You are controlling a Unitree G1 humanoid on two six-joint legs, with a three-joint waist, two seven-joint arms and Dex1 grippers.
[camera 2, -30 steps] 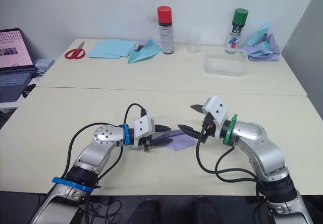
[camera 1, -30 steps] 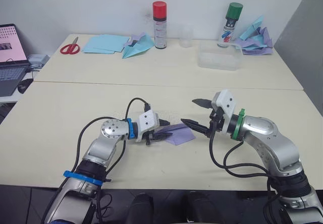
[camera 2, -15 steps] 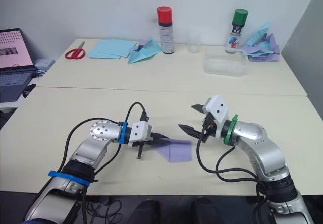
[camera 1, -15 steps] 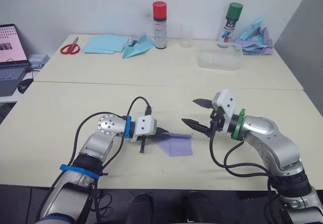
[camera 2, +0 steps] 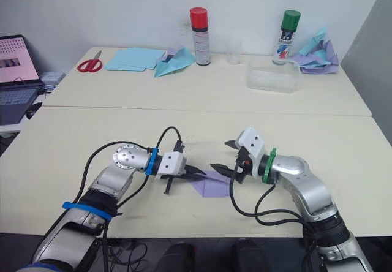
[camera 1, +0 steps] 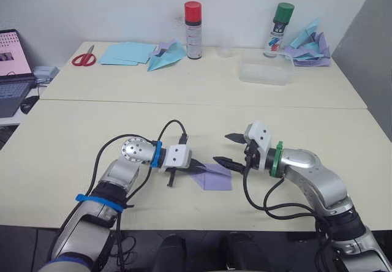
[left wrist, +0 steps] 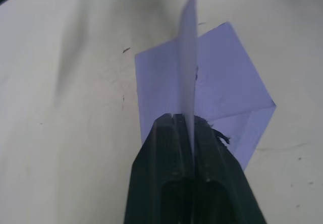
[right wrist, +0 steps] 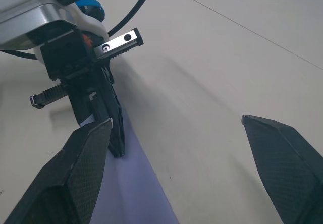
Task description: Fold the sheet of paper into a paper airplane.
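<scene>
The sheet of paper's raised fold [camera 1: 217, 171] is still tilted up from its crease. The sheet of paper should spring back partly open after I fold it over.
The sheet of paper [camera 1: 215, 177] is lavender, partly folded, and lies on the near table between my two grippers. My left gripper [camera 1: 197, 166] is shut on a raised flap of it at its left edge. In the left wrist view the flap [left wrist: 189, 57] stands edge-on between the black fingers [left wrist: 166, 148]. My right gripper [camera 1: 221, 148] is open wide just right of the sheet, its lower fingertip at the sheet's far edge and its upper one in the air. The right wrist view shows the sheet [right wrist: 132, 193] under my left gripper's tips. The paper airplane is on the far table.
On the far table stand a red-capped spray can [camera 1: 193, 30], a green-capped can [camera 1: 282, 28] and a clear plastic box [camera 1: 266, 73]. Light blue sheets [camera 1: 127, 52], the light blue paper airplane [camera 1: 166, 56] and red scissors [camera 1: 82, 57] lie far left. A paper heap [camera 1: 309, 45] lies far right. A laptop [camera 1: 11, 70] sits at the left edge.
My right gripper has moved left, closer to the sheet and my left gripper, staying open. My left gripper rolled and laid the sheet flatter on the table, its fingers now closed on the flap.
</scene>
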